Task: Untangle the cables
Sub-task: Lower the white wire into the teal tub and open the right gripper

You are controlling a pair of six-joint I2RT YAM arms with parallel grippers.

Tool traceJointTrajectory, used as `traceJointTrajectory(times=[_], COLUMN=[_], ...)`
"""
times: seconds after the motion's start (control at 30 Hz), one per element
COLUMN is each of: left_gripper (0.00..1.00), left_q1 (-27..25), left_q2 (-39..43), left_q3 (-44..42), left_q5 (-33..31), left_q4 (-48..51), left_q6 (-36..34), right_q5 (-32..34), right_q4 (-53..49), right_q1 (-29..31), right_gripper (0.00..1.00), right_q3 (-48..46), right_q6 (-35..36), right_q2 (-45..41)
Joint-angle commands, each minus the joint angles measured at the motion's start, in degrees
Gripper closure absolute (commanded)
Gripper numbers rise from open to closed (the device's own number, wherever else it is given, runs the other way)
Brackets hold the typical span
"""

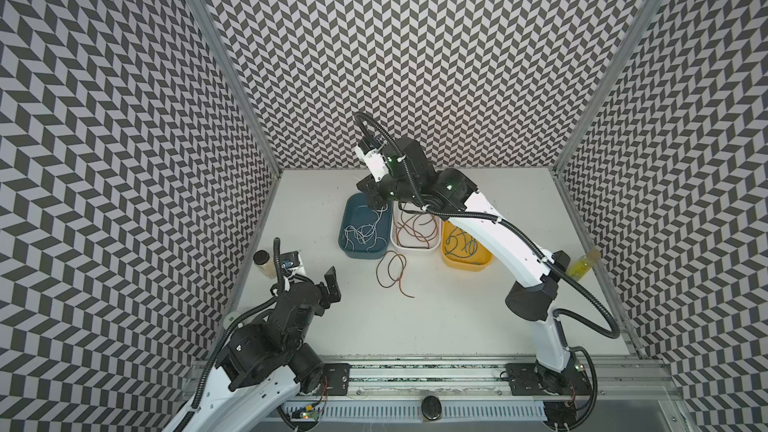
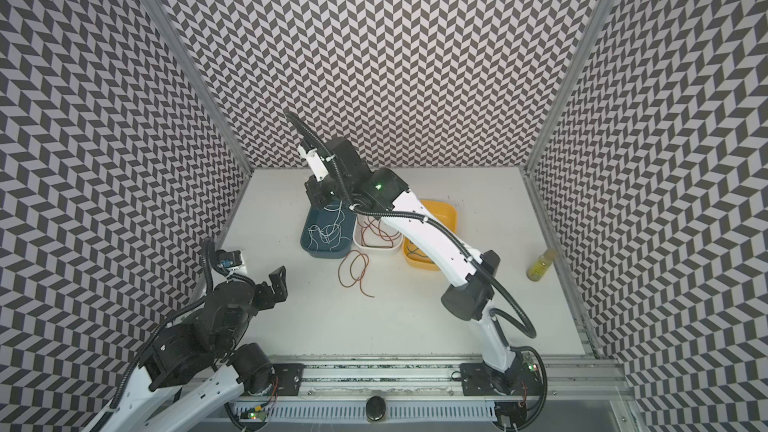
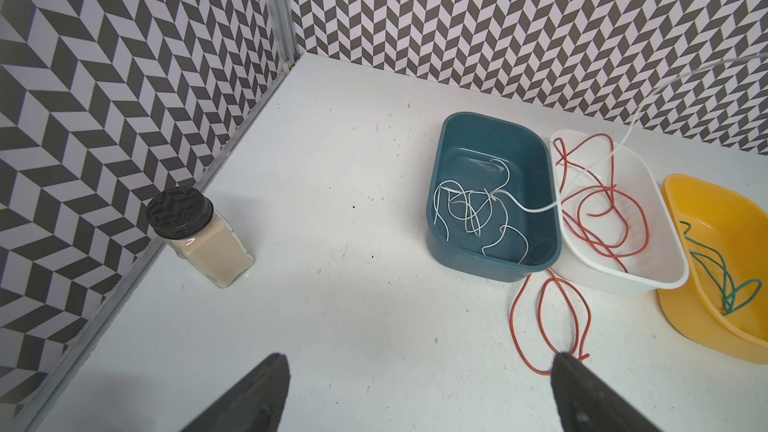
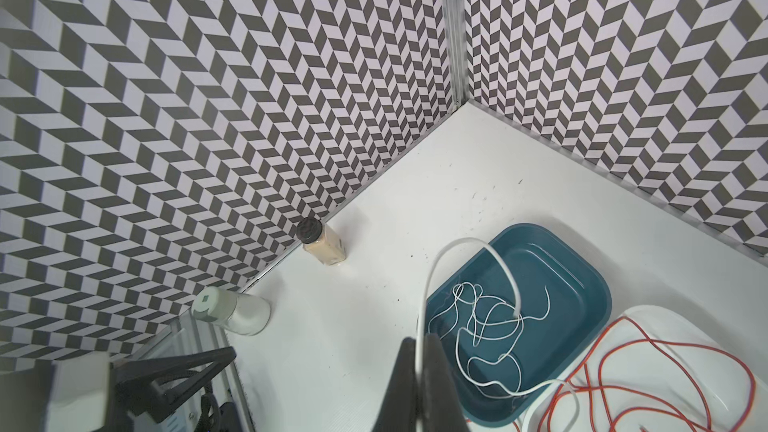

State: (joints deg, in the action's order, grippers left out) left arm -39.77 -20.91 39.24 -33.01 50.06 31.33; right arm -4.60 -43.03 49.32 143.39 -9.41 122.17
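Observation:
The white cable (image 2: 339,213) is hanging into the blue tub among the other white cables (image 2: 325,234), so the robot's right gripper should keep moving down until it is close above them, then let go.
Three tubs stand in a row at the back of the table. The blue tub (image 1: 343,238) holds loose white cables (image 1: 363,232), the white tub (image 1: 415,248) holds red-brown cables (image 1: 415,228), and the yellow tub (image 1: 469,263) holds green cable (image 1: 459,245). Another red-brown cable (image 1: 392,274) lies looped on the table in front of the tubs. My right gripper (image 4: 422,340) hangs over the blue tub's far end, shut on a white cable (image 4: 428,284) that arcs down into that tub. My left gripper (image 3: 419,359) is open and empty at the front left, well to the left of that loop.
A spice jar (image 3: 195,234) with a black lid stands by the left wall. A white bottle (image 4: 232,313) stands nearer the front on that side. A yellow bottle (image 1: 584,265) stands at the table's right edge. Patterned walls close in three sides.

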Motion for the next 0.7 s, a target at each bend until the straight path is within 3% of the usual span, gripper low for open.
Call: traceJointTrajectory(times=[0.0,0.67], left_gripper=[0.00,0.00], left_q1=[0.39,0.39], left_q2=[0.95,1.00], left_q3=[-0.40,-0.55], left_q5=[-0.84,-0.28], left_q4=[-0.67,-1.02], left_q6=[-0.07,-0.31], right_q5=[-2.77,-8.50], right_q4=[4.13,7.19], right_q1=[-0.67,-2.85], right_gripper=[1.00,1.00], right_q3=[1.45,-0.04], right_q6=[2.16,-4.46], right_q2=[2.64,19.42])
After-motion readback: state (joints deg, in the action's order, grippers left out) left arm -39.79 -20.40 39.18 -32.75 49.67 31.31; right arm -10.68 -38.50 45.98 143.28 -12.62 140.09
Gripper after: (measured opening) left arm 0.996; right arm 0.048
